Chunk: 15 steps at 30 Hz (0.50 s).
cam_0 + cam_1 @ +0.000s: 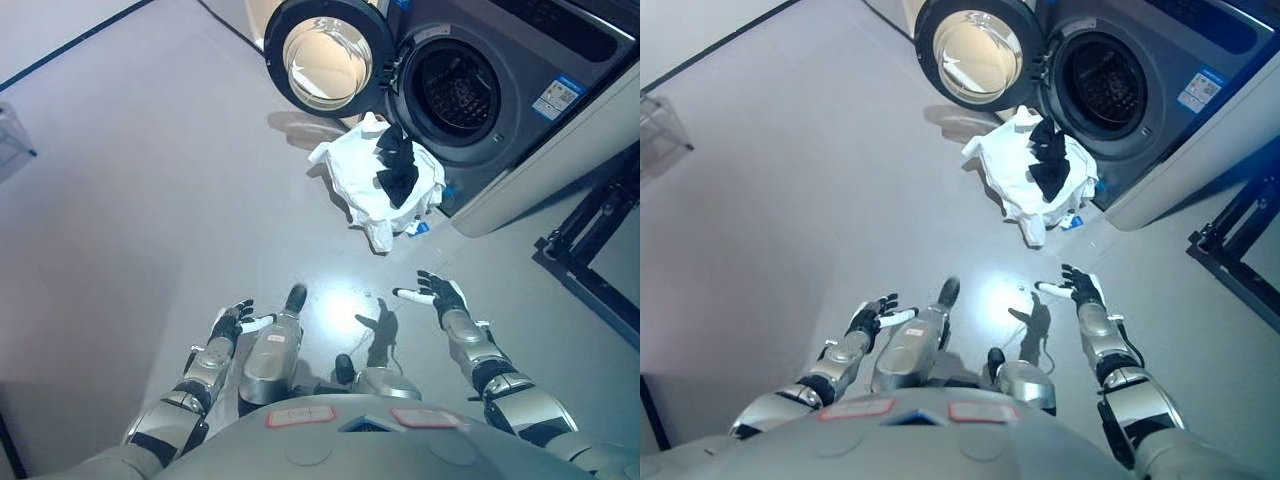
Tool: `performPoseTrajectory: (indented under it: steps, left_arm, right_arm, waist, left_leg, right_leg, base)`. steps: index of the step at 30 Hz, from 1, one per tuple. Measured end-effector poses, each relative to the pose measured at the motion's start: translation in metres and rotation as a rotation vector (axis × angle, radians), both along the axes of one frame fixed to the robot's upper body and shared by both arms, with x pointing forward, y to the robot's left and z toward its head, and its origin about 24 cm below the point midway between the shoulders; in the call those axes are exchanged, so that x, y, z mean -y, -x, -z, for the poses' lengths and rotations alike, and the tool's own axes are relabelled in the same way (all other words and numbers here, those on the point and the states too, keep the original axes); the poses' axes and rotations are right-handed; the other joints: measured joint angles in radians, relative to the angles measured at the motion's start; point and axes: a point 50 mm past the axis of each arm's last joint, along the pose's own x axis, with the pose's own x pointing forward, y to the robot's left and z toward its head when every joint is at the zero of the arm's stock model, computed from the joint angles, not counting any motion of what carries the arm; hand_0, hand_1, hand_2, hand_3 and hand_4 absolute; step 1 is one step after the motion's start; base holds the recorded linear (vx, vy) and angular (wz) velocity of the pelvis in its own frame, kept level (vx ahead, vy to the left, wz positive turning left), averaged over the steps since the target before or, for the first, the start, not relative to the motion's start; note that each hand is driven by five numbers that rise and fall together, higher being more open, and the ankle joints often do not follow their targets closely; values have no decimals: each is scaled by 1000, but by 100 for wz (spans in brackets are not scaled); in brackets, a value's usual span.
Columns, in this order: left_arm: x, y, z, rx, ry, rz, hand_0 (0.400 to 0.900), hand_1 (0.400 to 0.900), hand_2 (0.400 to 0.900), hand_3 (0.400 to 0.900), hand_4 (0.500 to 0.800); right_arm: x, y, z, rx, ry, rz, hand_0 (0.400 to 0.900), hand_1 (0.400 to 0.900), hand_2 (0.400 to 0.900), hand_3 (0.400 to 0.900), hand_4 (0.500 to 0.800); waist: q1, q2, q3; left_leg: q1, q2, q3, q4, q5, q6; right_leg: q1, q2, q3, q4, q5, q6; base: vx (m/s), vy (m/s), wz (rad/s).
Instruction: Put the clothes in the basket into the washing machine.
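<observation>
The black garment (397, 168) rests loosely across the white cloth (354, 172), so I expect the garment to come away alone as I lift it and leave the white cloth behind.
A grey front-loading washing machine (520, 90) stands at the top right with its round door (322, 55) swung open to the left and its drum (455, 90) dark. On the floor in front of it sits a heap of white cloth, with a black garment (398, 168) on top. My left hand (235, 322) is low at the left, fingers spread and empty. My right hand (438, 293) is at the lower right, fingers spread and empty. Both hands are well short of the heap.
A black metal frame (590, 250) stands at the right beside the machine. A clear container (12, 140) shows at the left edge. A dark line (70, 42) runs along the floor at the top left. Grey floor lies between my hands and the heap of cloth.
</observation>
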Motion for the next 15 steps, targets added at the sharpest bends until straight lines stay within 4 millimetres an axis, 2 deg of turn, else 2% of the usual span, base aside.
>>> performPoseTrajectory:
  steps: [1,2,3,4,5,7,9,10,11,13,14,15]
  left_arm:
    - [-2,14,4,-43,-3,-12,900,900,900,900,800]
    - [-5,21,6,-72,-13,-23,900,900,900,900,800]
    - [-8,28,7,-87,-18,-43,900,900,900,900,800]
    - [-9,33,8,-103,-22,-45,900,900,900,900,800]
    - [-12,32,7,-104,-29,-35,900,900,900,900,800]
    - [-15,22,4,-75,-46,4,900,900,900,900,800]
    - [-15,-3,-4,-10,-51,31,900,900,900,900,800]
    - [-14,-10,-6,13,-54,51,900,900,900,900,800]
    - [-10,-24,-11,56,-47,64,900,900,900,900,800]
    - [-5,-37,-15,96,-45,107,900,900,900,900,800]
    - [-1,-46,-19,130,-37,123,900,900,900,900,800]
    - [2,-52,-22,158,-30,131,900,900,900,900,800]
  right_arm:
    - [2,2,0,-8,6,0,900,900,900,900,800]
    - [0,4,2,-19,3,-11,900,900,900,900,800]
    - [-3,7,5,-26,-8,-12,900,900,900,900,800]
    - [-6,9,6,-28,-15,-17,900,900,900,900,800]
    - [-10,14,9,-42,-33,-17,900,900,900,900,800]
    - [-16,25,17,-96,-62,-10,900,900,900,900,800]
    - [-21,28,19,-102,-82,-17,900,900,900,900,800]
    - [-23,17,16,-74,-94,-22,900,900,900,900,800]
    - [-23,21,17,-79,-98,-23,900,900,900,900,800]
    - [-21,25,18,-97,-99,-18,900,900,900,900,800]
    - [-19,26,19,-105,-93,-15,900,900,900,900,800]
    - [-17,26,18,-105,-88,-13,900,900,900,900,800]
  waist:
    - [5,17,-13]
    - [19,-9,-9]
    - [33,-29,-15]
    - [38,-30,-21]
    - [29,-48,-27]
    - [23,-79,-55]
    - [-3,-83,-60]
    - [-4,-61,-49]
    - [-17,-54,-48]
    - [-41,-30,-43]
    - [-57,-13,-45]
    - [-61,4,-36]
  left_leg:
    - [9,1,17,35,29,-5]
    - [29,-28,47,66,54,-8]
    - [55,-53,44,58,73,21]
    - [92,-63,45,54,114,72]
    - [117,-76,65,47,107,94]
    - [155,-87,112,12,104,130]
    - [190,-95,129,-3,69,157]
    - [216,-75,160,-9,78,160]
    - [242,-74,174,-7,58,175]
    - [293,-75,186,-17,40,193]
    - [313,-71,190,-22,17,209]
    - [327,-63,204,-30,15,211]
  right_leg:
    - [28,-17,39,0,-36,10]
    - [36,-54,60,16,-51,33]
    - [16,-73,65,64,-60,66]
    - [16,-81,41,107,-57,101]
    - [18,-87,23,158,-59,148]
    - [-49,-81,0,343,-78,218]
    - [-157,-65,-40,525,-31,303]
    - [-246,-60,-110,707,-13,357]
    - [-285,-59,-140,761,0,355]
    - [-345,-84,-247,861,7,341]
    - [-395,-94,-278,873,6,335]
    - [-430,-111,-310,854,-9,306]
  base:
    - [646,180,-125]
    - [593,191,-104]
    - [613,174,-90]
    - [517,110,-76]
    - [489,71,-80]
    - [453,82,-96]
    - [327,124,-82]
    - [167,142,-39]
    - [296,211,-53]
    - [340,145,-28]
    - [380,88,-23]
    - [384,54,-29]
